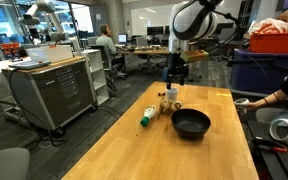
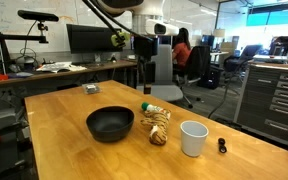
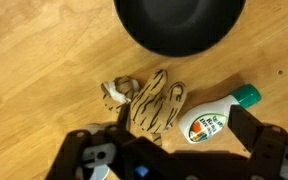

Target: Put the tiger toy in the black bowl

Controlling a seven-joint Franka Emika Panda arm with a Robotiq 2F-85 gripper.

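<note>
The tiger toy's striped body [image 3: 156, 104] is centred below the gap between my open fingers. My gripper should go on down until the fingers are on both sides of the toy [image 2: 158, 127], before they close.
The tiger toy [image 3: 154, 105], a tan plush with brown stripes, lies on the wooden table just below the black bowl [image 3: 179, 25] in the wrist view. In both exterior views the toy [image 2: 157, 124] [image 1: 167, 105] lies beside the bowl [image 2: 110, 124] [image 1: 191, 123], apart from it. My gripper [image 3: 184, 138] is open and empty. It hovers above the table over the toy and a bottle, and its dark fingers show at the bottom of the wrist view. In an exterior view the gripper [image 1: 176, 74] hangs over the far end of the table.
A white bottle with a green cap [image 3: 214, 118] [image 1: 148, 116] lies right next to the toy. A white cup [image 2: 193, 138] stands near the toy. A small black object [image 2: 222, 146] lies by the table edge. Office desks and chairs surround the table [image 1: 134, 155].
</note>
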